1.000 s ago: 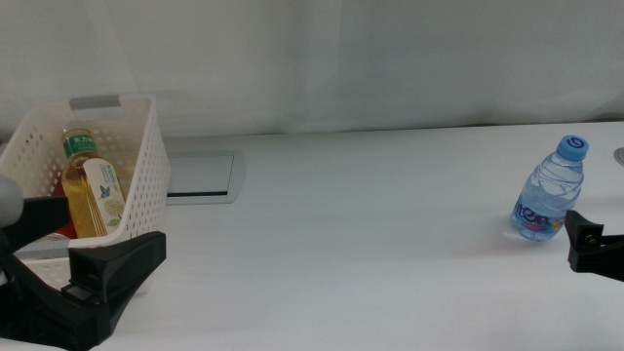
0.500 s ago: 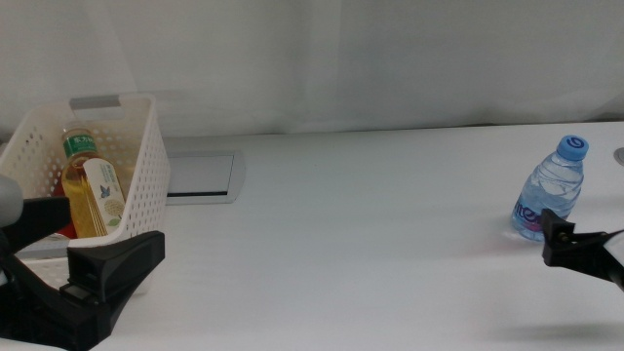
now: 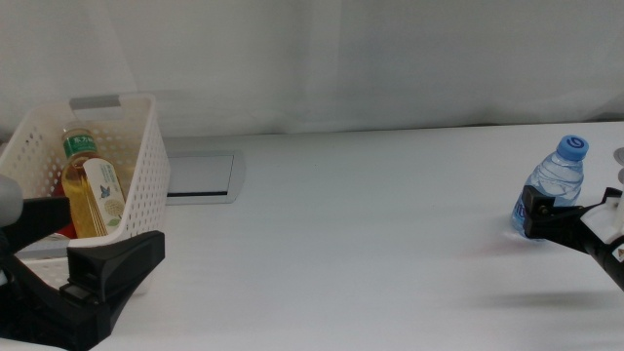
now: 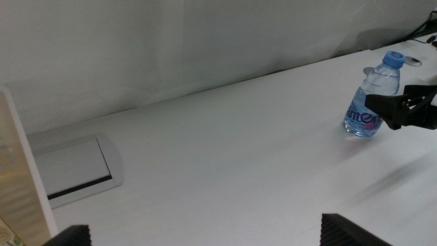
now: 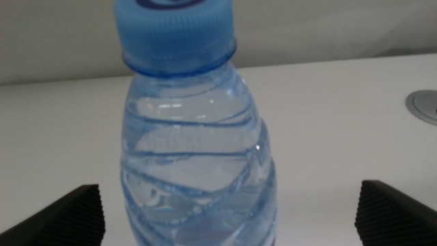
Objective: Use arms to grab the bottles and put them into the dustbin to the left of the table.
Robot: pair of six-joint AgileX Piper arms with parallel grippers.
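The water bottle (image 3: 558, 179) stands well away from the dustbin and my left gripper. My right gripper should first grasp it and put it at the table's middle (image 3: 375, 275).
The clear water bottle (image 3: 558, 180) with a blue cap stands upright at the table's right end. It also shows in the left wrist view (image 4: 372, 96) and fills the right wrist view (image 5: 198, 137). My right gripper (image 3: 573, 207) (image 5: 232, 219) is open, with its jaws still short of the bottle, which stands ahead of them. The white basket (image 3: 146, 166) stands at the left and holds the yellow-drink bottle (image 3: 88, 190) and a glimpse of the red can (image 3: 63, 232). My left gripper (image 3: 97, 234) (image 4: 208, 236) is open and empty beside the basket.
A grey inset panel (image 3: 200, 175) (image 4: 72, 164) lies in the white table (image 3: 370, 244) right of the basket. A small round grey fitting (image 5: 423, 106) sits on the table beyond the water bottle. The basket's wall (image 4: 20, 184) edges the left wrist view.
My right gripper has moved in from the right edge to the water bottle, and its jaws are now in front of it, not yet around it. The left gripper, basket and bottle have not moved.
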